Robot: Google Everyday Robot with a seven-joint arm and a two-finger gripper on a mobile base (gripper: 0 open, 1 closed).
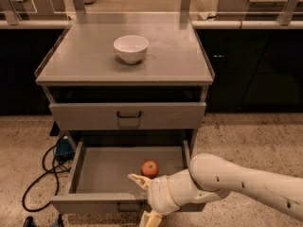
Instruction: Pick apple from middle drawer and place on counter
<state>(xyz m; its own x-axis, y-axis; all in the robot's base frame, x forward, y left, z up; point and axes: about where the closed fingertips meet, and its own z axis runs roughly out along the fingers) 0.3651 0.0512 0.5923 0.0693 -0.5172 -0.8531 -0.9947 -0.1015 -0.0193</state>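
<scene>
My gripper straddles the drawer's front edge (130, 197) with one finger outside. I should back off, rise and then reach the apple (149, 168) over the side of the drawer.
The apple (150, 168), small and red-orange, lies on the floor of the open middle drawer (106, 176), right of its centre. My gripper (144, 200) is open and empty over the drawer's front edge, just in front of the apple and not touching it. One fingertip (136, 179) points towards the apple, and the other hangs below the drawer front. My white arm reaches in from the lower right. The counter (90, 58) is the cabinet's flat grey top, above.
A white bowl (130, 48) stands on the counter near its middle back. The drawer above (128, 116) is closed. A black cable (40, 176) and a blue box (63, 148) lie on the speckled floor left of the cabinet. Dark-fronted counters run behind.
</scene>
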